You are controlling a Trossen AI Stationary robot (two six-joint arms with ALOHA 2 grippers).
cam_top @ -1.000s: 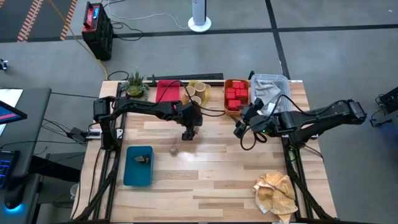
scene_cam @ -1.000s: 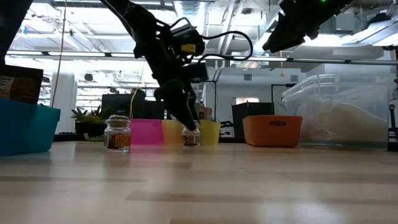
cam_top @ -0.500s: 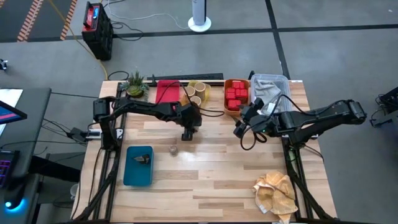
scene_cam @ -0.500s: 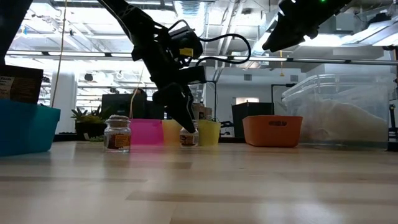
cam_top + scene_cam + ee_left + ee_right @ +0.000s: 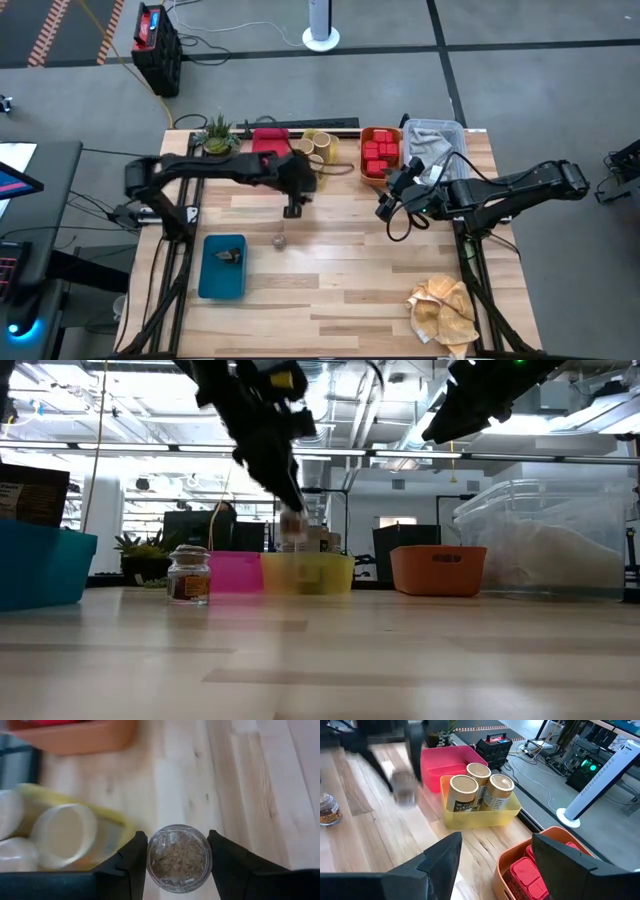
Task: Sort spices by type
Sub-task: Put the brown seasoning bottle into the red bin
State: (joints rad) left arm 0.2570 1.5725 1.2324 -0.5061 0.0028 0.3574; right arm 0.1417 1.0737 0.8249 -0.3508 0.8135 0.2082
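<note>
I have the glass jar upright point(image 5: 293, 531) and the pink tray point(image 5: 267, 140) empty, so my left gripper should continue there, releasing once the jar's base touches the tray's bottom.
My left gripper point(image 5: 291, 208) is shut on a small glass jar of brownish spice point(image 5: 179, 857), held above the table's middle point(image 5: 292, 530). A second jar point(image 5: 279, 240) stands on its base on the wood, and a dark packet point(image 5: 232, 256) sits in the blue tray point(image 5: 210, 280). Tan cylinders point(image 5: 465, 792) stand in the yellow tray point(image 5: 322, 158). Red tins point(image 5: 380, 153) fill the orange tray point(image 5: 364, 172). My right gripper point(image 5: 495, 870) hangs open in front of the orange tray point(image 5: 385, 210), touching nothing. My left gripper pinches the jar by its round glass wall point(image 5: 150, 857), one finger point(image 5: 131, 865) on each side. The fingers come from above, pointing down. The jar is lifted clear of the table and sits upright between them.
A pink tray point(image 5: 268, 145) and a potted plant point(image 5: 217, 135) stand at the far edge. A clear bin holding cloth point(image 5: 432, 140) sits at the far right. A crumpled beige cloth point(image 5: 445, 310) lies at the near right corner. Bare wood spans the middle.
My left gripper has risen with the jar, which stood on the table a second ago and now hangs clear above it. The gripper has also shifted a little toward the table's left and far edge. The right arm has kept still.
</note>
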